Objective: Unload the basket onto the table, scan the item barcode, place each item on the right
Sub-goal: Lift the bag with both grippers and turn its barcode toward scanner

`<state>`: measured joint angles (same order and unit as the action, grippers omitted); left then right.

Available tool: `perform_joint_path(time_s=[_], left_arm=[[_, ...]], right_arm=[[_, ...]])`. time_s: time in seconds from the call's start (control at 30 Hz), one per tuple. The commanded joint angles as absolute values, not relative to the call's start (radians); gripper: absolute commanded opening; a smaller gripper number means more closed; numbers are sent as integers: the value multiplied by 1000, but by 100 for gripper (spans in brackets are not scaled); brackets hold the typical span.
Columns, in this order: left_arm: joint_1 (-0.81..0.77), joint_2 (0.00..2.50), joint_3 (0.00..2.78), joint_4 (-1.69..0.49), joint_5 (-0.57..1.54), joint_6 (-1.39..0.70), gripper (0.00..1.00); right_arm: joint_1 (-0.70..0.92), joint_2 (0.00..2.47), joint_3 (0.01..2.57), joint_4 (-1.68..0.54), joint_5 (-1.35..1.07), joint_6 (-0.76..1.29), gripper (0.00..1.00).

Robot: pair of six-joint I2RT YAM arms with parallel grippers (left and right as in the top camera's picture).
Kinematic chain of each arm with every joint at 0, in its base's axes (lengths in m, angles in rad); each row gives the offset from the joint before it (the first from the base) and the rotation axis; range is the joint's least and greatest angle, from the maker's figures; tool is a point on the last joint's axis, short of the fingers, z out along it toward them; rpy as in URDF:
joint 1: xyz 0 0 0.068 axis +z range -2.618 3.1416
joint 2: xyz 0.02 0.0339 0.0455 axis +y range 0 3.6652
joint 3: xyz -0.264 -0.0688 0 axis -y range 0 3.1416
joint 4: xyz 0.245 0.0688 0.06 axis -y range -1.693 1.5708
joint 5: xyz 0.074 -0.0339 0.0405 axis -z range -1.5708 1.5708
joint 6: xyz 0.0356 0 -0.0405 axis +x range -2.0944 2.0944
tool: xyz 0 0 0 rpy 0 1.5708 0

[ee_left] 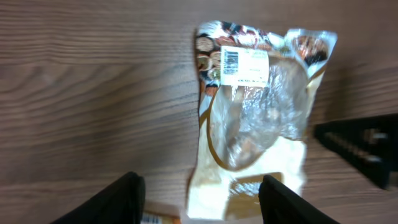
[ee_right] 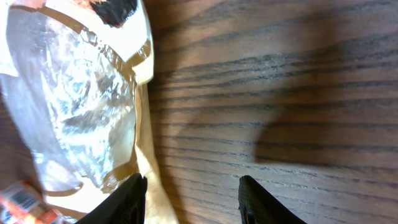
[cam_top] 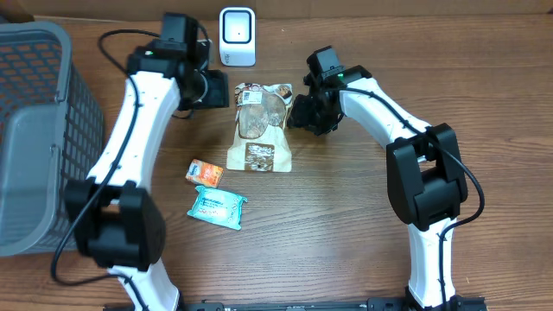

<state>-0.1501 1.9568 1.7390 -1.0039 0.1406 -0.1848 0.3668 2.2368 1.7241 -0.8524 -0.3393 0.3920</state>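
The bag's edge (ee_right: 144, 140) is lying flat outside the open fingers of my right gripper, so next my left gripper pushes the bag's opposite side (cam_top: 238, 130) toward my right gripper before it lifts.
A tan snack bag (cam_top: 259, 127) with a clear window lies flat on the wood table, its white barcode label (ee_left: 231, 61) facing up near the top end. The white scanner (cam_top: 237, 36) stands at the back edge, beyond the bag. My left gripper (cam_top: 223, 90) hovers by the bag's top-left corner; in its wrist view it is open (ee_left: 202, 202) above the bag's lower part, holding nothing. My right gripper (cam_top: 300, 112) sits just right of the bag, open (ee_right: 193, 200) over bare wood beside the bag's edge (ee_right: 81, 93), with nothing between its fingers.
A grey mesh basket (cam_top: 34, 130) fills the left side. A small orange box (cam_top: 205, 173) and a blue wipes pack (cam_top: 218, 206) lie in front-left of the bag. The right gripper's black body (ee_left: 360, 146) shows beside the bag in the left wrist view.
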Motion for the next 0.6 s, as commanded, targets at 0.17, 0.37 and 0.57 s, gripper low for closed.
perform_joint_path(time_s=[0.17, 0.37, 0.57], left_arm=[[-155, 2140, 1736, -997, 136, -183, 43], [-156, 2207, 1736, -961, 319, -187, 19], [-158, 2223, 1734, -897, 424, -187, 17]], right_arm=[[363, 2239, 1721, -859, -424, 358, 46], [363, 2239, 1721, -861, -451, 358, 45], [363, 2239, 1721, -850, -477, 358, 45]])
